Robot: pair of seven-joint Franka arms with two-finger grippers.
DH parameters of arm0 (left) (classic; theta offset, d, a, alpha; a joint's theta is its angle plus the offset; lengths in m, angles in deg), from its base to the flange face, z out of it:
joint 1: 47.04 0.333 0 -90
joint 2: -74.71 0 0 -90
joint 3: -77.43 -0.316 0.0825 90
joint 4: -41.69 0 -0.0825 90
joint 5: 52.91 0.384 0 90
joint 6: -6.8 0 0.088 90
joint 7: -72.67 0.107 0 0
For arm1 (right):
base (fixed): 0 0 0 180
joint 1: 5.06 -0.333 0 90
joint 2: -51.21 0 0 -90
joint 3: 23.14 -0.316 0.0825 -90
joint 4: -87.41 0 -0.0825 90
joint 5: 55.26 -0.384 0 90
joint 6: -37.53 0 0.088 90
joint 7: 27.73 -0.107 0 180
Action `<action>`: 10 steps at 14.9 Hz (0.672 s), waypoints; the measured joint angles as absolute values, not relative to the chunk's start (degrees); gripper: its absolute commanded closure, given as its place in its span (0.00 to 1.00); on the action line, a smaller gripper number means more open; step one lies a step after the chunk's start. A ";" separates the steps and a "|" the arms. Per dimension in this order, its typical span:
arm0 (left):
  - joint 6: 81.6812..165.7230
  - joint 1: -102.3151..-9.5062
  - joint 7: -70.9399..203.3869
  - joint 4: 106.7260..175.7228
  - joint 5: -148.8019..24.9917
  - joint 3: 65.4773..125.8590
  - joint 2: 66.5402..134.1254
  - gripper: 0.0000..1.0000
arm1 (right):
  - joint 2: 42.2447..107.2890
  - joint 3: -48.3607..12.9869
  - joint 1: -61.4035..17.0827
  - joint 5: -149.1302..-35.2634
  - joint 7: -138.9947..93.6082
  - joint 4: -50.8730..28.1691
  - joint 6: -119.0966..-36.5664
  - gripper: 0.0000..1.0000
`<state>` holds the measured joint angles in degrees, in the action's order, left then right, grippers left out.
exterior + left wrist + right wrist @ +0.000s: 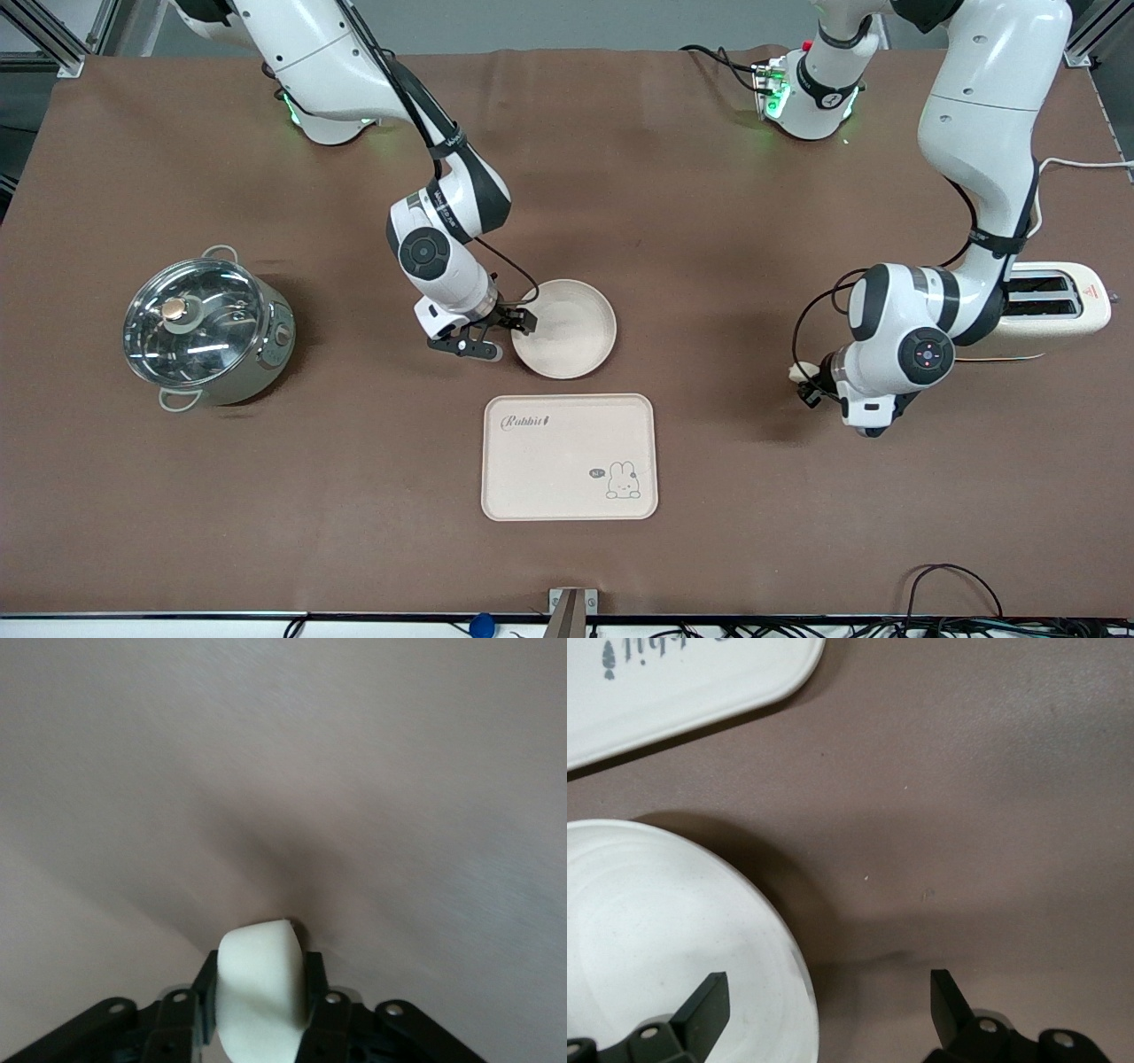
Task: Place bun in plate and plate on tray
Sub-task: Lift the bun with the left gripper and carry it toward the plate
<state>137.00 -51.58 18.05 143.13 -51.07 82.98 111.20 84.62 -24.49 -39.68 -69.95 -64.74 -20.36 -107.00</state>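
The robot's left gripper is holding the bun [804, 371] away from the empty plate, so its right gripper should stay open at the plate's rim [808, 979] until the bun is lying inside.
The round cream plate [576, 332] lies mid-table, just farther from the front camera than the Rabbit tray [570, 456]. My right gripper [500, 335] is open at the plate's rim on the right arm's side; in the right wrist view [828, 1005] one finger is over the plate [664, 930] and the other over bare table, with a tray corner [682, 682] in sight. My left gripper [804, 383] is shut on the pale bun [261, 979] over bare table, between the plate and the toaster. The bun [799, 373] barely shows in the front view.
A steel pot with a glass lid [205, 330] stands toward the right arm's end. A cream toaster [1054, 306] stands toward the left arm's end, close to the left arm's wrist. Cables lie along the table edge nearest the front camera [957, 585].
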 measured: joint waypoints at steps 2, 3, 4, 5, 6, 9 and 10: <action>136.99 -52.44 13.21 141.80 -51.08 85.80 111.10 0.62 | 84.62 -24.51 -40.16 -69.95 -65.09 -20.34 -107.28 0.00; 136.98 -52.75 10.59 141.15 -51.08 87.53 110.95 0.62 | 84.62 -24.51 -40.37 -69.95 -65.26 -20.33 -107.41 0.00; 136.95 -53.00 8.26 140.59 -51.08 89.28 110.81 0.62 | 84.62 -24.51 -40.53 -69.95 -65.33 -20.33 -107.44 0.00; 136.93 -53.20 6.16 140.22 -51.08 90.97 110.73 0.62 | 84.62 -24.51 -40.70 -69.95 -65.34 -20.33 -107.43 0.00; 136.91 -53.30 4.08 139.96 -51.08 92.82 110.73 0.62 | 84.63 -24.52 -40.99 -69.95 -65.36 -20.34 -107.35 0.00; 136.92 -54.11 -1.68 138.97 -51.08 97.85 110.81 0.62 | 84.64 -24.54 -42.55 -69.95 -66.96 -20.49 -106.84 0.00; 136.94 -55.42 -3.81 138.39 -51.08 98.59 110.93 0.62 | 84.64 -24.54 -43.39 -69.95 -68.14 -20.49 -106.84 0.00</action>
<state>136.94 -55.42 -3.81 138.39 -51.08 98.59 110.93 84.64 -24.54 -43.39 -69.95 -68.14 -20.49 -106.84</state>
